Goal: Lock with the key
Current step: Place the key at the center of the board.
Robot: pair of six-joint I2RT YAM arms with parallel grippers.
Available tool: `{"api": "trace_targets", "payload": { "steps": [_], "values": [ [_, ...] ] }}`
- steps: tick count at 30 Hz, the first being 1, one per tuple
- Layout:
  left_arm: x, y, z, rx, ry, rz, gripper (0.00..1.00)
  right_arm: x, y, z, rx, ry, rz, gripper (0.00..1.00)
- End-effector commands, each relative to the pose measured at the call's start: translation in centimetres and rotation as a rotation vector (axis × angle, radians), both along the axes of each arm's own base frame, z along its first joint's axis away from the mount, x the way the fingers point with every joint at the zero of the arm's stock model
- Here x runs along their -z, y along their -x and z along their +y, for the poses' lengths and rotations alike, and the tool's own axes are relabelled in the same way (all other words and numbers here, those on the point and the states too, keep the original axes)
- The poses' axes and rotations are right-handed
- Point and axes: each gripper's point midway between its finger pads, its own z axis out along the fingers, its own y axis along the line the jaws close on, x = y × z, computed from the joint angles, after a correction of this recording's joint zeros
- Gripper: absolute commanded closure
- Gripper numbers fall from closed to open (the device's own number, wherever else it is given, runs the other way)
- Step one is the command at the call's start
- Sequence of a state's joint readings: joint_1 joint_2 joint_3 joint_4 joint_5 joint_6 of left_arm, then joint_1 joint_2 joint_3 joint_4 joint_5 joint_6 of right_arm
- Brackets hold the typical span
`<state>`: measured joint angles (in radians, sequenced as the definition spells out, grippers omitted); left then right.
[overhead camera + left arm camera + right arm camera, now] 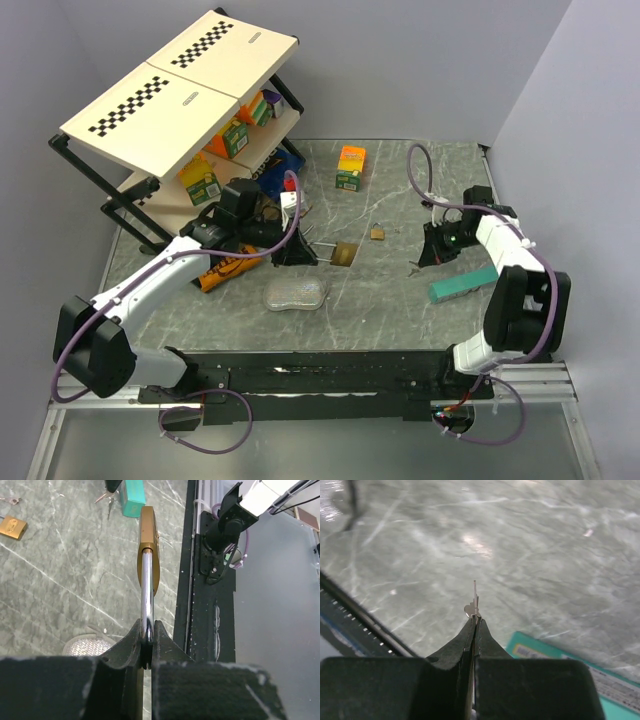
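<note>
The silver key [414, 269] is close above clear marble [411, 277]. My right gripper should now lower the key until it touches the marble, and let go of it there.
My left gripper [298, 250] is shut on the chrome shackle [146, 595] of a brass padlock [148, 545], holding it out level over the table; from above the padlock [346, 253] sits mid-table. The fingertips [159, 635] pinch the shackle's bend. My right gripper [428, 258] is shut on a small silver key [474, 605], whose blade sticks out past the closed tips just above the marble top. The key [413, 270] is to the right of the padlock, apart from it.
A second small brass padlock [378, 233] lies behind the gap between the grippers. A teal box [460, 287] lies by the right arm, a silvery pouch [296, 294] near the front, an orange-green box [350, 167] farther back, and a stocked shelf [180, 100] at the left.
</note>
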<state>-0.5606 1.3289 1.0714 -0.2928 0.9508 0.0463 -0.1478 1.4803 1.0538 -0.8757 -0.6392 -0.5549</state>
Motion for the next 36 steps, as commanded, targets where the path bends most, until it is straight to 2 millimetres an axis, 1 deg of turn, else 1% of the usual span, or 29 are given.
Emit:
{"api": "trace_targets", "payload": {
  "steps": [1, 5, 6, 9, 13, 15, 17, 20, 23, 24, 26, 27, 28, 29, 30, 31, 32, 34, 35, 36],
  "values": [
    [-2.3, -0.1, -0.7, 0.045, 0.069, -0.112, 0.99, 2.4, -1.9, -1.7, 0.068, 0.074, 0.022, 1.00],
    [-1.9, -0.1, -0.8, 0.050, 0.065, -0.102, 0.99, 3.8, -2.6, -2.3, 0.081, 0.098, 0.060, 1.00],
    [-1.8, -0.1, -0.8, 0.052, 0.066, -0.101, 0.99, 4.5, -2.6, -2.6, 0.086, 0.108, 0.086, 1.00],
    [-1.7, -0.1, -0.8, 0.054, 0.061, -0.101, 0.99, 5.5, -2.8, -3.0, 0.092, 0.125, 0.114, 1.00],
    [-1.2, 0.1, -0.8, 0.061, 0.056, -0.083, 0.99, 6.0, -3.5, -3.4, 0.101, 0.138, 0.109, 1.00],
    [-1.0, 0.1, -0.9, 0.062, 0.057, -0.073, 0.99, 6.1, -4.1, -3.5, 0.104, 0.142, 0.098, 0.97],
    [-0.9, 0.1, -0.9, 0.061, 0.057, -0.073, 0.99, 5.9, -4.7, -3.6, 0.103, 0.143, 0.090, 0.96],
    [-0.7, 0.1, -1.0, 0.063, 0.051, -0.070, 0.99, 6.0, -4.9, -3.6, 0.097, 0.140, 0.091, 0.94],
    [-0.6, -0.1, -1.1, 0.064, 0.049, -0.069, 0.99, 6.2, -5.0, -3.6, 0.092, 0.139, 0.094, 0.89],
    [-0.8, -0.1, -1.1, 0.066, 0.050, -0.072, 0.99, 6.2, -4.9, -3.5, 0.087, 0.138, 0.098, 0.84],
    [-0.5, -0.1, -1.1, 0.065, 0.042, -0.067, 0.99, 6.0, -4.7, -3.5, 0.086, 0.132, 0.103, 0.75],
    [-0.4, -0.1, -1.2, 0.068, 0.040, -0.064, 0.99, 5.8, -4.7, -3.4, 0.087, 0.129, 0.097, 0.66],
    [-0.5, -0.1, -1.2, 0.070, 0.039, -0.069, 0.99, 5.5, -4.6, -3.2, 0.082, 0.124, 0.094, 0.62],
    [-0.3, 0.0, -1.3, 0.073, 0.034, -0.061, 0.99, 4.4, -4.8, -3.1, 0.083, 0.117, 0.062, 0.58],
    [-0.5, 0.0, -1.4, 0.076, 0.032, -0.057, 0.99, 3.6, -4.9, -2.8, 0.074, 0.102, 0.036, 0.47],
    [-0.5, 0.1, -1.4, 0.080, 0.030, -0.048, 0.99, 2.9, -5.0, -2.6, 0.067, 0.093, 0.009, 0.43],
    [-0.3, 0.2, -1.7, 0.085, 0.023, -0.033, 0.99, 1.4, -5.1, -2.5, 0.063, 0.089, -0.042, 0.38],
    [-0.4, 0.2, -1.9, 0.080, 0.014, -0.013, 0.99, -0.5, -5.2, -1.8, 0.034, 0.059, -0.101, 0.25],
    [-0.1, 0.3, -2.3, 0.086, 0.004, 0.006, 0.99, -2.0, -5.0, -1.6, 0.023, 0.058, -0.146, 0.23],
    [-0.5, 0.1, -2.6, 0.077, 0.000, 0.009, 0.99, -2.9, -4.9, -1.3, 0.002, 0.047, -0.180, 0.18]
  ]
}}
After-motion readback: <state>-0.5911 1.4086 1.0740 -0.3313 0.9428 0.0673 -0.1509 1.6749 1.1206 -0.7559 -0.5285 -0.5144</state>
